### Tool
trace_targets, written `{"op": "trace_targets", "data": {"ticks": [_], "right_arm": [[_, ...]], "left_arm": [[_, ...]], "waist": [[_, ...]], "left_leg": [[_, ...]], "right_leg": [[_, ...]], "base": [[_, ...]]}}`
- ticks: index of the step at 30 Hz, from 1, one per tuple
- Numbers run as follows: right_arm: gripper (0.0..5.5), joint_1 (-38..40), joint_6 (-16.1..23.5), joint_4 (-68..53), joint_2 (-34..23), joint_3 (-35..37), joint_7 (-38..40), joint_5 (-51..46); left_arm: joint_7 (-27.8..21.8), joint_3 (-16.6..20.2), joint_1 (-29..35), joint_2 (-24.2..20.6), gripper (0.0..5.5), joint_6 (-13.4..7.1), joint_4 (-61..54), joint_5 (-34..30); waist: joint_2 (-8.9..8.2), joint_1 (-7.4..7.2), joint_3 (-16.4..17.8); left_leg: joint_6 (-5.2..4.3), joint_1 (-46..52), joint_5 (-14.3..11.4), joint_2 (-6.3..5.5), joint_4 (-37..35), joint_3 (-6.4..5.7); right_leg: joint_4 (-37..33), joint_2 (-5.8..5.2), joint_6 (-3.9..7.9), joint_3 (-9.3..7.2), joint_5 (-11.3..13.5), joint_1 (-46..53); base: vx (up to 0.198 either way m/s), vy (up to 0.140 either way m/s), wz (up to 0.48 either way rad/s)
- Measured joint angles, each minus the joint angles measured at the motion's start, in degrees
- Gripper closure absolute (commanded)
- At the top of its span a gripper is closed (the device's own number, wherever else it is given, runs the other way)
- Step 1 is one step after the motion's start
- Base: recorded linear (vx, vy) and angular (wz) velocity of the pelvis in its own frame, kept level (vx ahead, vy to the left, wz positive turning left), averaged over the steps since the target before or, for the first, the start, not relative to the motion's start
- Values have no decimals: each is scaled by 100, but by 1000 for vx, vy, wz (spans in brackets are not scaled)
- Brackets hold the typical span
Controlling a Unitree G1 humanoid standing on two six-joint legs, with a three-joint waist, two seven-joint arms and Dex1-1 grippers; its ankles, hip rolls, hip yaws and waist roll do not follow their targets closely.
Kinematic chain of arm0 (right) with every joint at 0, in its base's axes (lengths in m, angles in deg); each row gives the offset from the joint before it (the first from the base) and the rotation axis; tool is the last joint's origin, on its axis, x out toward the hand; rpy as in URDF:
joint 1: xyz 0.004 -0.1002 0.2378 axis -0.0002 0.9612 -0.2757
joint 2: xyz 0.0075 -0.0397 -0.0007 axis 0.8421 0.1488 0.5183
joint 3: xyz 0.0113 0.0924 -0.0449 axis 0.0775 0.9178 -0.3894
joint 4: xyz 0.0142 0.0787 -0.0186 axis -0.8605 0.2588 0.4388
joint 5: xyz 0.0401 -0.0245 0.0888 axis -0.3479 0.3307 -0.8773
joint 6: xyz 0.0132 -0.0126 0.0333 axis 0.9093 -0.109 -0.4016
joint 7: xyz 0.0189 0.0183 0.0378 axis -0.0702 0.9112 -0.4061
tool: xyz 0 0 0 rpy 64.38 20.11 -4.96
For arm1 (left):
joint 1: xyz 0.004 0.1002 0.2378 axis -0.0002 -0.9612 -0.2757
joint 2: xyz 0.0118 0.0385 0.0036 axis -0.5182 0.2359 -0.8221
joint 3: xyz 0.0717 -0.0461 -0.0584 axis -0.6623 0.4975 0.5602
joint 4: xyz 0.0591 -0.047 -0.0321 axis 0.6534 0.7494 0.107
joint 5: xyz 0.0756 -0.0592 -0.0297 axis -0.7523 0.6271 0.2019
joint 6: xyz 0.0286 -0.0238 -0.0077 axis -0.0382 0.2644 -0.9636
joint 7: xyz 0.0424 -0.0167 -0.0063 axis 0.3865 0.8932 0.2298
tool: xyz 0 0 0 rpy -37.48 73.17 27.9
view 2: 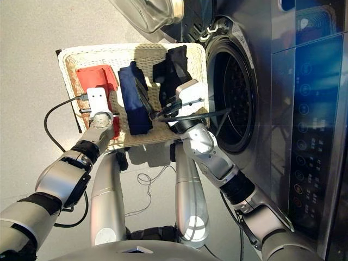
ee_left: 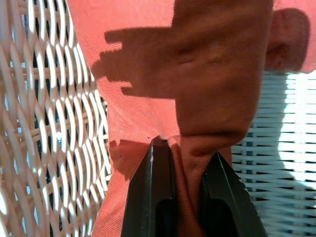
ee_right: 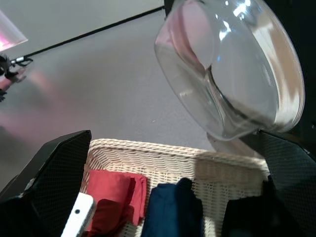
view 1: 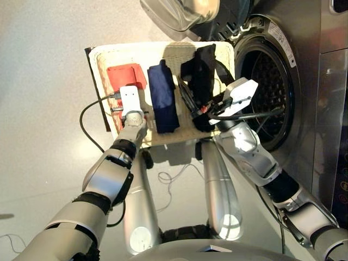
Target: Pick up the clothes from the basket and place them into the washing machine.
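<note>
I expect the coral-red garment (view 1: pixel 126 75) will come up alone when I lift it, because a piece of basket weave (view 1: pixel 147 102) lies between it and the navy blue one.
The cream-white basket (view 1: pixel 136 50) stands in front of the washing machine (view 1: pixel 310 60), whose drum (view 1: pixel 261 92) is open. Three clothes lie side by side in it: coral-red (view 1: pixel 126 75), navy blue (view 1: pixel 163 100) and black (view 1: pixel 202 68). My left gripper (ee_left: pixel 186 148) is down at the middle of the coral-red garment (ee_left: pixel 163 59), shut on a pinched fold of it. My right gripper (view 1: pixel 194 104) hovers over the near end of the black garment. In the right wrist view its fingers (ee_right: pixel 59 168) stand wide apart with nothing between them.
The round glass door (view 1: pixel 179 13) hangs open beyond the basket's far right corner, close to my right arm. A black cable (view 1: pixel 87 122) loops over the grey floor left of the basket. The machine's control panel (view 2: pixel 310 109) is on the far right.
</note>
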Motion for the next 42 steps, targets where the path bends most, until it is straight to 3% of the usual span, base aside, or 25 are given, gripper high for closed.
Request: {"op": "trace_targets", "data": {"ticks": [9, 11, 16, 21, 24, 32, 42], "right_arm": [[0, 205, 0, 277, -2, 232, 54, -50], [0, 248, 0, 298, -3, 373, 144, 92], [0, 339, 11, 294, -9, 627, 194, 97], [0, 346, 143, 255, 5, 675, 183, 21], [0, 299, 154, 241, -28, 643, 114, -198], [0, -151, 114, -418, -418, 285, -422, -984], [0, -888, 55, -548, -563, -390, -701, -1386]], "left_arm": [[217, -159, -1382, 46, 550, -306, -2272, -105], [339, -206, -1763, -73, 550, -335, -3016, -499], [587, -228, -2364, -388, 550, -635, -4313, -1795], [532, -285, -2711, -913, 550, -811, -5182, -2425], [413, -387, -2757, -1175, 550, -929, -5559, -2853], [227, -709, -2660, -1779, 550, -1076, -6273, -3497], [231, -757, -2586, -1830, 550, -1179, -6516, -3541]], "waist": [[4, 63, 1], [7, 89, 3], [14, 230, 3], [31, 282, 6], [66, 364, 8], [92, 367, 9], [97, 384, 11]], "left_leg": [[9, 458, 140, -115, -533, 53], [-1, 586, 183, -125, -675, 57], [-16, 932, 244, -146, -941, 76], [-10, 1268, 342, -187, -1246, 146], [-2, 1499, 434, -220, -1480, 155], [21, 1651, 482, -267, -1595, 138], [54, 1653, 558, -309, -1717, 141]], "right_leg": [[-252, -85, 11, -22, 5, 340], [-336, -87, 12, -41, 10, 450], [-505, -83, 9, -45, 34, 742], [-782, -97, 37, -56, 125, 1048], [-1012, -109, 56, -81, 202, 1284], [-1312, -148, 100, -137, 328, 1550], [-1517, -159, 126, -150, 451, 1603]], "base": [[0, 0, 0], [0, 0, 0], [0, 0, 0], [0, 0, 0], [0, 0, 0], [0, 0, 0], [0, 0, 0]]}}
